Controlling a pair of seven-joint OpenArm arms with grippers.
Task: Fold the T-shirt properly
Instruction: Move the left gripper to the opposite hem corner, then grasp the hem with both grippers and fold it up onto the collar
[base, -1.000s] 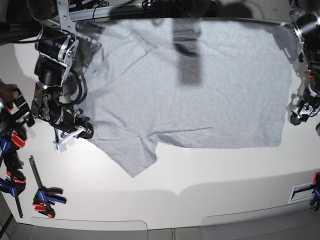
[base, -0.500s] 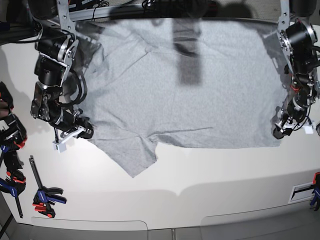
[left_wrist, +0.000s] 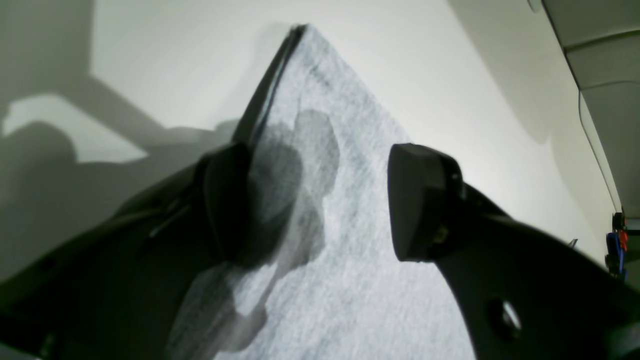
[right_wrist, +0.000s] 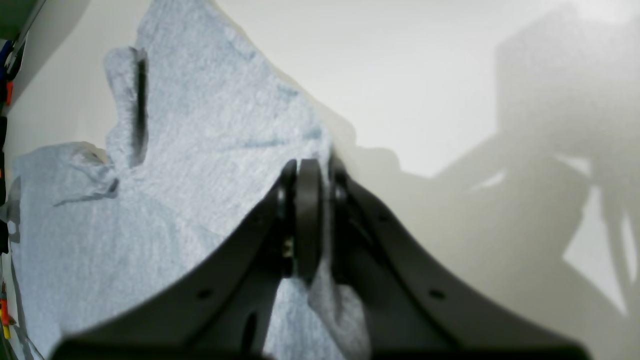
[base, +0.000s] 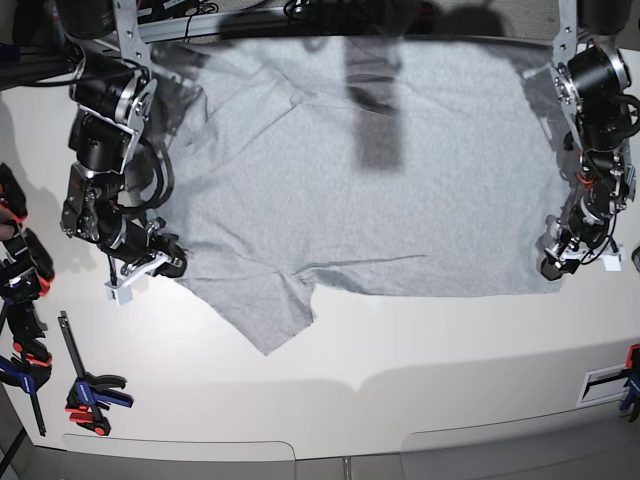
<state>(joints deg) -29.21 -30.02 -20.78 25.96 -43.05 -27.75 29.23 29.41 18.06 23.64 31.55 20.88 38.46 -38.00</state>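
I can see my right gripper pinching the T-shirt's edge and the T-shirt's opposite corner (base: 552, 285) loose inside open fingers. My left gripper should close on that corner (left_wrist: 309, 174) before both grippers pull.
The light grey T-shirt (base: 380, 190) lies spread flat on the white table, plain side up, one sleeve pointing toward the front edge. In the base view my right gripper (base: 168, 262) sits at the shirt's left edge. The right wrist view shows it (right_wrist: 310, 220) shut, with a fold of the T-shirt (right_wrist: 200, 150) pinched between the pads. My left gripper (base: 562, 262) hangs at the shirt's lower right corner. From the left wrist camera it (left_wrist: 320, 200) is open, its fingers (left_wrist: 420, 200) straddling the T-shirt (left_wrist: 340, 280) corner.
Several black, red and blue clamps (base: 90, 392) lie along the table's left side, and another clamp (base: 630, 372) sits at the right edge. A dark shadow falls across the shirt's upper middle. Bare white table (base: 420, 340) stretches in front of the shirt.
My left arm has swung in from the table's right edge and come down over the shirt's lower right corner. The right arm and the shirt have not moved.
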